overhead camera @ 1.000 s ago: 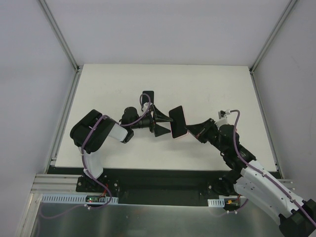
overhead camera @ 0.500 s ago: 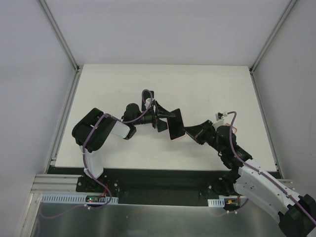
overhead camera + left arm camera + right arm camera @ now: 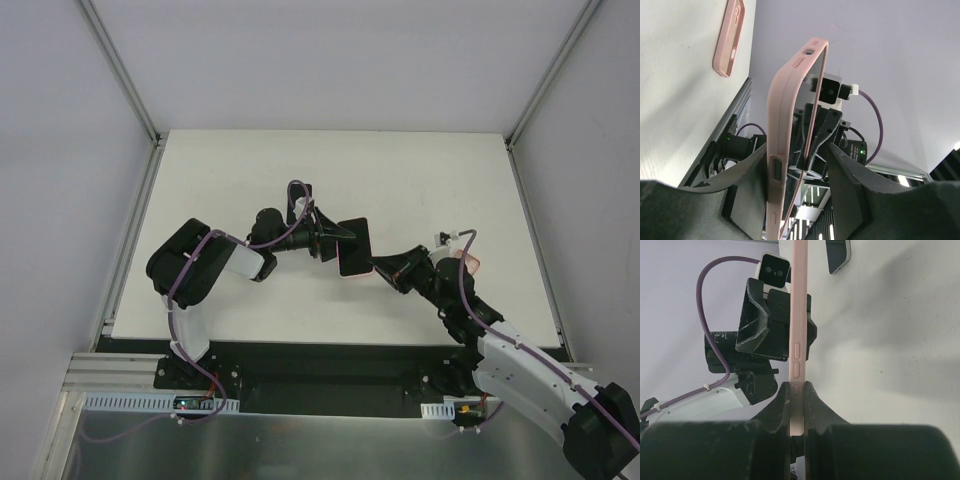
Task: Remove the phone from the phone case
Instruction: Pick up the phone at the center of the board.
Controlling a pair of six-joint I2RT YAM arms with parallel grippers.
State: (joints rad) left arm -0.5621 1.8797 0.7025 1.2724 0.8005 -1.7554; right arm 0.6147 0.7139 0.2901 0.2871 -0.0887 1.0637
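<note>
The robot's right gripper is pinching the phone and case together by the side buttons (image 3: 796,360), so the left gripper should hold both while the right gripper moves to the case's far corner (image 3: 366,221).
The phone in its pink case (image 3: 353,248) is held roughly flat, screen up, above the middle of the table. My right gripper (image 3: 380,266) is shut on its lower right end; in the right wrist view the fingers (image 3: 782,402) pinch the case edge (image 3: 797,315) by the side buttons. My left gripper (image 3: 340,240) is open and straddles the other end. In the left wrist view (image 3: 795,165) one finger lies against the case back (image 3: 782,125). The other finger (image 3: 847,175) stands a little off the dark screen.
A second, empty pink case (image 3: 472,262) lies on the table at the right, also in the left wrist view (image 3: 729,37). A dark flat object (image 3: 300,193) lies behind the left gripper and shows at the top of the right wrist view (image 3: 838,255).
The left gripper has moved right, bringing its fingers around the phone, and the fingers have narrowed. The right gripper has carried the phone slightly left and down.
</note>
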